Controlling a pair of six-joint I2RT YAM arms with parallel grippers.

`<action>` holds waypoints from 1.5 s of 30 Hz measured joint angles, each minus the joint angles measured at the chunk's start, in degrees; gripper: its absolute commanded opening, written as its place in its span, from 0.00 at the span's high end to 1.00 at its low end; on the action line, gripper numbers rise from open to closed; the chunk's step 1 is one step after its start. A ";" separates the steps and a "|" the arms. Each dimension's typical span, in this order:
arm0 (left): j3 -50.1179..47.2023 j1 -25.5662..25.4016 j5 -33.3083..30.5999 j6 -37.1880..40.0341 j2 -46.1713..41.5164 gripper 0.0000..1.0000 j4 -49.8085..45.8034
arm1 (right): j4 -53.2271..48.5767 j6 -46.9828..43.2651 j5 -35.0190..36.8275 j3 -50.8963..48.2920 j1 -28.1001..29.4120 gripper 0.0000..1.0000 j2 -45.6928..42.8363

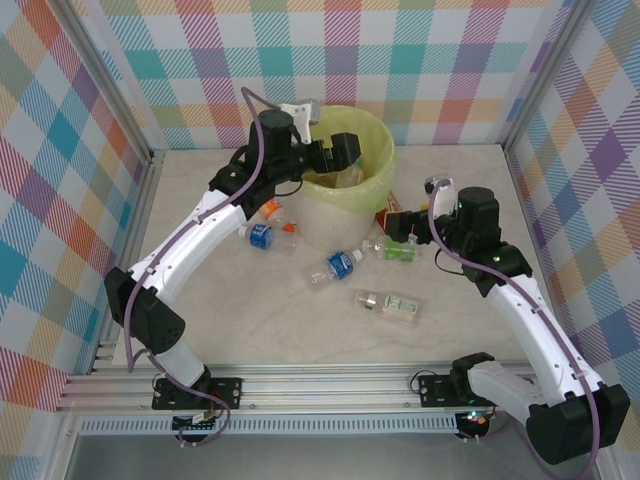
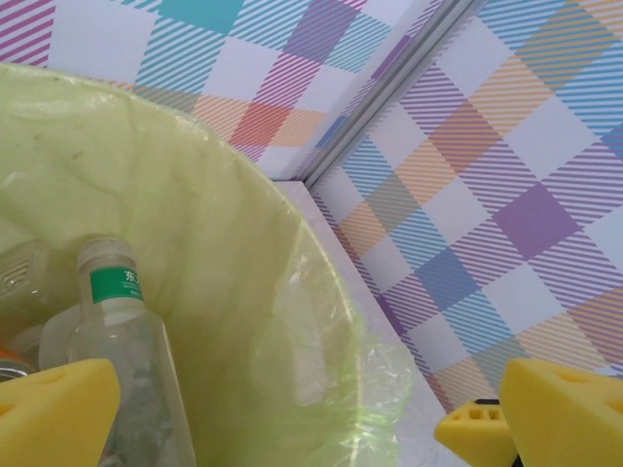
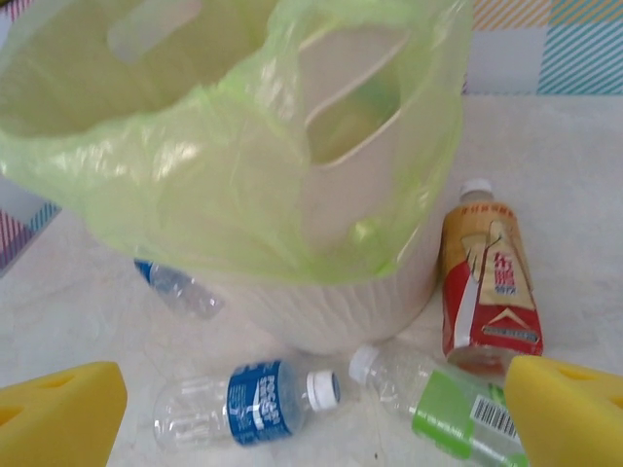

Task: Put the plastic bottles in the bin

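Observation:
The pale-label bottle (image 1: 380, 303) is lying clear of the other bottles. My open right gripper should keep moving toward its body (image 1: 401, 308) until the fingers close around it.
The bin (image 1: 378, 150) stands at the back centre, an off-white bucket lined with a pale green bag. My left gripper (image 1: 345, 152) hangs open over its mouth with nothing between the yellow fingers (image 2: 58, 409). Below it, inside the bin (image 2: 243, 292), lies a clear bottle with a green label (image 2: 115, 292). My right gripper (image 1: 398, 228) is open just right of the bin, above a green-label bottle (image 1: 397, 250) (image 3: 443, 404). Nearby on the table lie a blue-label bottle (image 1: 340, 266) (image 3: 255, 402) and a red-and-orange bottle (image 3: 487, 282).
More bottles lie on the table: a blue-label one (image 1: 262, 237) and an orange-capped one (image 1: 270, 210) left of the bin, and a pale-label one (image 1: 390, 303) nearer the front. Checked walls enclose the table on three sides.

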 measured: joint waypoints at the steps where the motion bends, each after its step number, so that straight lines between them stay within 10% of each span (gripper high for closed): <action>1: -1.14 0.00 -0.02 -0.15 -0.61 0.00 0.79 | -1.01 -1.03 -0.96 -0.17 0.00 0.00 -0.09; 17: -16.50 0.00 -8.87 -4.09 -13.49 0.00 14.16 | -13.00 -25.38 -8.96 -3.30 5.77 0.01 3.39; 45: -50.77 8.31 -40.00 -11.65 -47.34 0.00 8.59 | -23.54 -39.98 15.89 -5.33 19.61 0.02 29.42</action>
